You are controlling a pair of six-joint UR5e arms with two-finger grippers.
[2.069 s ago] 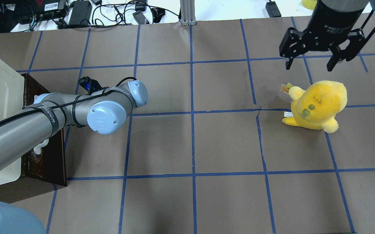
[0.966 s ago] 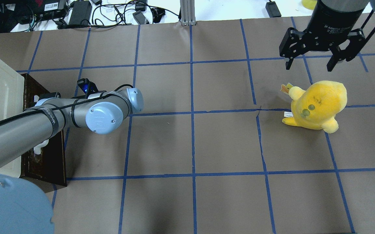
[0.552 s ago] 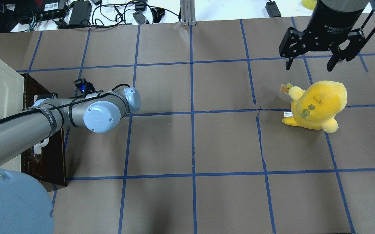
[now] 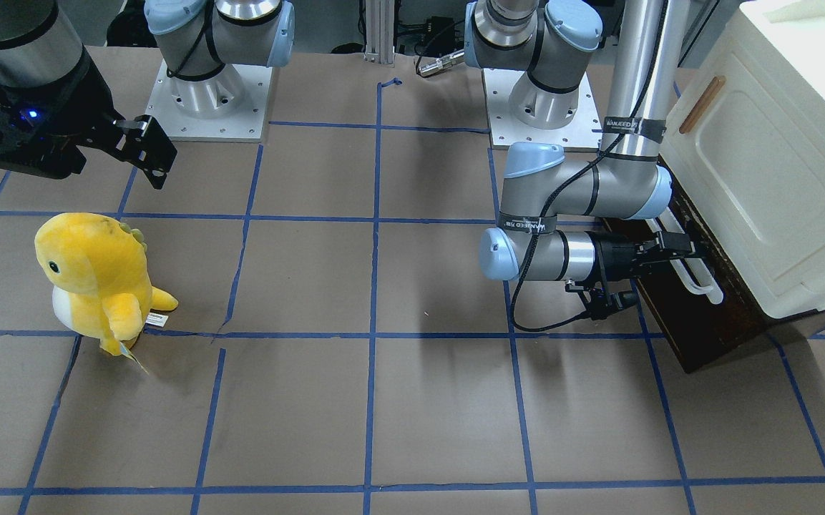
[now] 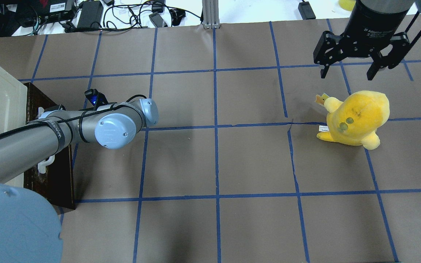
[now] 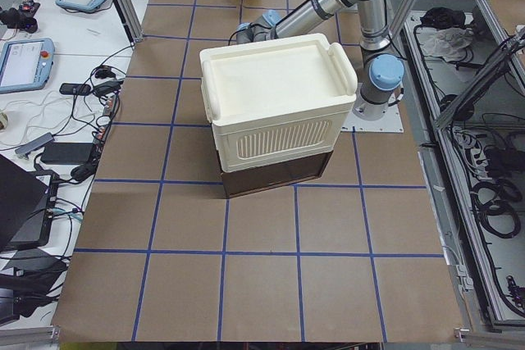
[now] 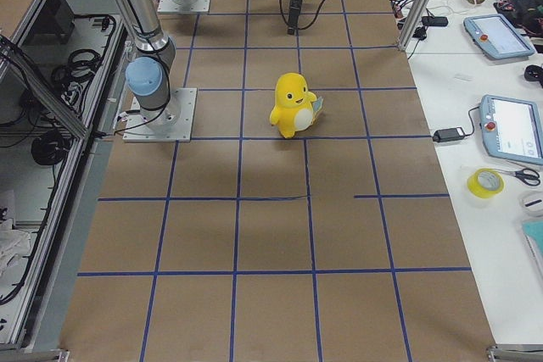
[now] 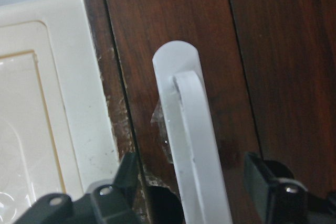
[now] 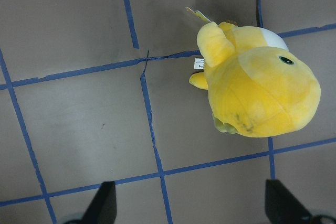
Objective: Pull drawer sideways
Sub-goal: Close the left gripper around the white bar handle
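I see thin dark gaps (image 8: 241, 59) along the edges of the drawer front (image 8: 173, 14), so the drawer will come straight out and the wood around it will stay behind when I pull the drawer's handle.
The drawer (image 4: 698, 336) has a dark brown wooden front and lies at the foot of the cream cabinet (image 4: 777, 179). Its long white bar handle (image 4: 698, 275) runs along the front. In the left wrist view the handle (image 8: 189, 140) passes between my two fingers (image 8: 121, 182), which stand wide apart on either side without touching it. My left gripper (image 4: 677, 247) is open at the handle's end nearer the robot. In the overhead view the drawer front (image 5: 49, 175) is partly hidden by my left arm. My right gripper (image 5: 349, 71) is open and empty, far off above the table.
A yellow plush toy (image 5: 356, 117) stands on the brown paper below my right gripper; it also shows in the right wrist view (image 9: 257, 93). Cables and power bricks (image 5: 90, 14) lie beyond the table's far edge. The cabinet has a door with a small wooden handle (image 4: 702, 104).
My left arm has moved left toward the cabinet, bringing its gripper up to the drawer's handle. The right arm and the plush toy have not moved.
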